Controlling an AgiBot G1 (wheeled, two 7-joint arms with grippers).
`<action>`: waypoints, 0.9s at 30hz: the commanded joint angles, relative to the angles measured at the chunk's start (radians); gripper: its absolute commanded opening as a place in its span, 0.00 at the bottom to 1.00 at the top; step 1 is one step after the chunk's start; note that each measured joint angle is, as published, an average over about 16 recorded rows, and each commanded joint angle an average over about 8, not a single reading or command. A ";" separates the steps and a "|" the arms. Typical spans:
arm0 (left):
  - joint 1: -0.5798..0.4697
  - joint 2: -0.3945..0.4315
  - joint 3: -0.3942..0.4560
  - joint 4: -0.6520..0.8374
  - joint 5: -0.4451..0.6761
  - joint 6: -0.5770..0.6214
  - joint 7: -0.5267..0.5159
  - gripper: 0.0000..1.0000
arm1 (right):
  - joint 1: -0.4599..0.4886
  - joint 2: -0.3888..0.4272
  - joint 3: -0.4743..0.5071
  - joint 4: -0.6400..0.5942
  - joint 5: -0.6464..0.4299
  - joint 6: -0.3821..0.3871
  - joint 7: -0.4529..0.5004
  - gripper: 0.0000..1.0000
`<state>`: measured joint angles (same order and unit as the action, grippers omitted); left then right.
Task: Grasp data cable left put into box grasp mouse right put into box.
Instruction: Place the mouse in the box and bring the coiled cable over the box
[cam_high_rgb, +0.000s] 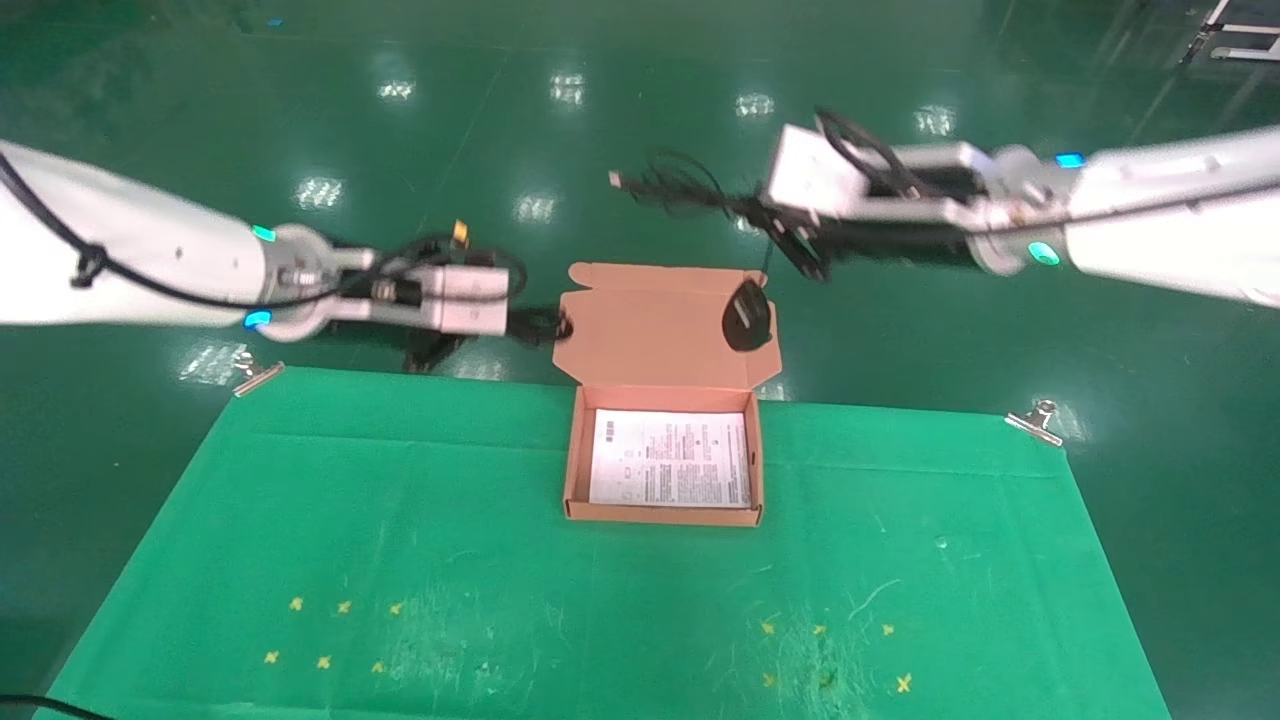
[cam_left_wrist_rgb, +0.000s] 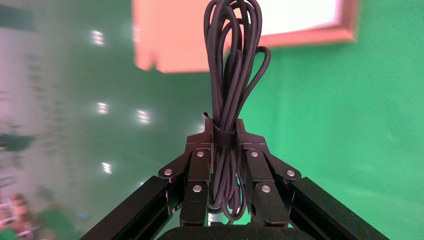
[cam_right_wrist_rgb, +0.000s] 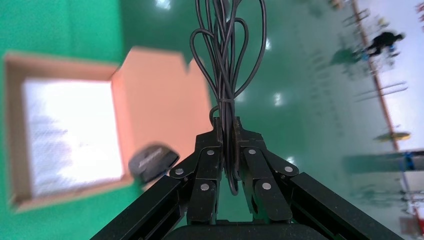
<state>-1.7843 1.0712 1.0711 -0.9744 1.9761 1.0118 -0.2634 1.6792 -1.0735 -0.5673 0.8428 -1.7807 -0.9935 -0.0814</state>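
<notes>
The robot's left gripper should move back while the right gripper lowers the mouse in first (cam_high_rgb: 669, 458), since the data cable and the hanging mouse (cam_high_rgb: 746, 316) crowd the same box.
The box (cam_high_rgb: 572, 470) lies open at the table's far middle, its lid flap (cam_high_rgb: 640, 320) standing back and a white printed sheet (cam_high_rgb: 670, 458) inside. My left gripper (cam_high_rgb: 540, 325) is shut on the data cable (cam_left_wrist_rgb: 232, 60), a black looped bundle, just left of the lid and above the table's far edge. My right gripper (cam_high_rgb: 790, 245) is shut on the bundled cord (cam_right_wrist_rgb: 225, 60) of the mouse. The mouse (cam_high_rgb: 747, 315) hangs from it in front of the lid's right side, and also shows in the right wrist view (cam_right_wrist_rgb: 152, 162). The cord's USB tip (cam_high_rgb: 617, 180) sticks out left.
A green mat (cam_high_rgb: 400, 520) covers the table, held by metal clips at the far left (cam_high_rgb: 258, 372) and far right (cam_high_rgb: 1035, 420) corners. Yellow cross marks (cam_high_rgb: 330, 630) dot the near part. Shiny green floor lies beyond the far edge.
</notes>
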 joint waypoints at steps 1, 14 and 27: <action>-0.012 0.008 -0.007 -0.016 0.014 -0.025 -0.014 0.00 | 0.035 -0.041 0.004 -0.043 0.007 0.017 -0.024 0.00; -0.065 0.055 -0.027 0.023 0.067 -0.103 -0.052 0.00 | 0.177 -0.204 0.023 -0.295 0.052 0.084 -0.193 0.00; -0.036 0.044 0.007 0.017 0.123 -0.051 -0.115 0.00 | 0.116 -0.233 0.018 -0.304 0.064 0.102 -0.243 0.00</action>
<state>-1.8221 1.1140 1.0776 -0.9612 2.1013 0.9634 -0.3827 1.7943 -1.3114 -0.5533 0.5309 -1.7212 -0.8873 -0.3195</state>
